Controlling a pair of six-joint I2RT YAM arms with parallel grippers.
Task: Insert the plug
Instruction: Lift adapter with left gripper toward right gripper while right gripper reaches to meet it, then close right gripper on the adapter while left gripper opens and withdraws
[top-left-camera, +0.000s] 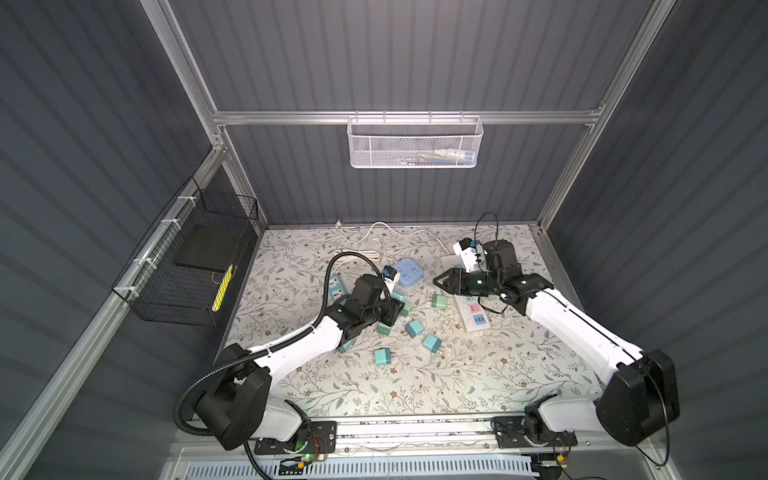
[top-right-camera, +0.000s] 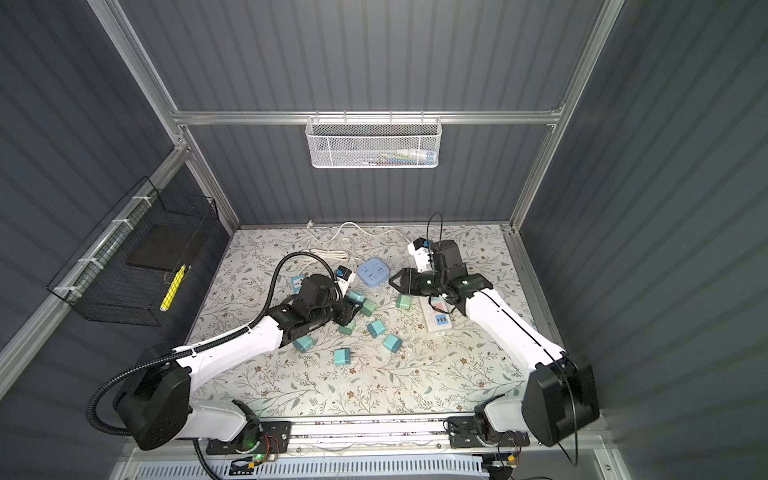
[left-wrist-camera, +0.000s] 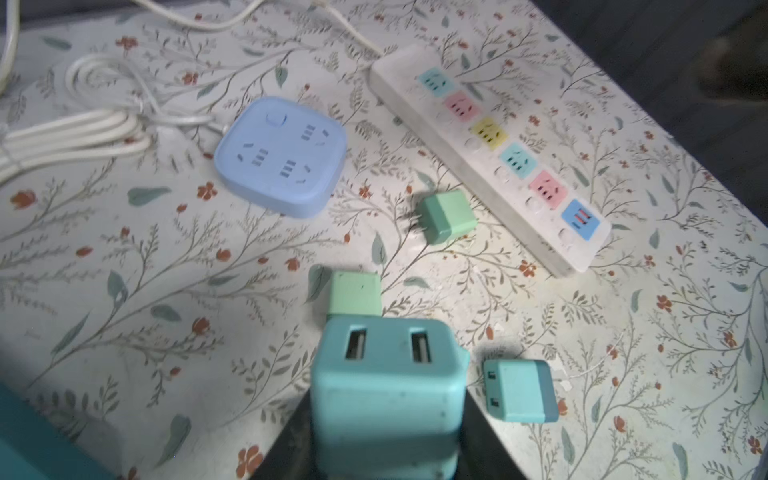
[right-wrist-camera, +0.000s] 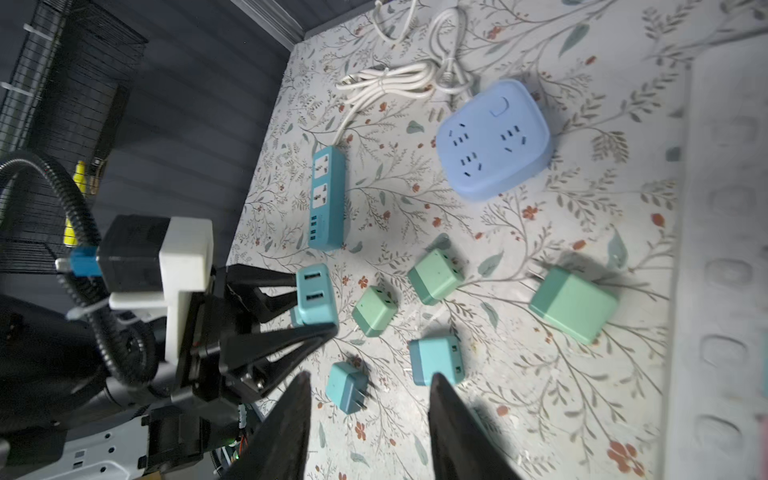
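My left gripper should go on holding the plug (right-wrist-camera: 314, 294) until my open right gripper closes on it, because the teal plug's USB end (left-wrist-camera: 389, 350) sticks out beyond my left gripper's fingers.
My left gripper (left-wrist-camera: 386, 419) is shut on a teal plug (left-wrist-camera: 386, 374), a cube with two USB slots facing up. The right wrist view shows the same plug (right-wrist-camera: 316, 295) pinched between the left gripper's black fingers (right-wrist-camera: 291, 336), well above the table. In both top views the left gripper (top-left-camera: 397, 304) (top-right-camera: 353, 309) sits among the loose plugs. My right gripper (right-wrist-camera: 370, 378) is open with nothing between its fingers. It hovers by the white power strip (left-wrist-camera: 490, 153), and a top view (top-left-camera: 439, 281) shows it pointing left.
A blue square socket block (left-wrist-camera: 282, 156) and a teal power strip (right-wrist-camera: 326, 197) lie behind the plugs. Several loose green and teal plugs, such as a green one (left-wrist-camera: 449, 216) and a teal one (right-wrist-camera: 347, 386), are scattered mid-table. White cables (top-left-camera: 365, 241) coil at the back.
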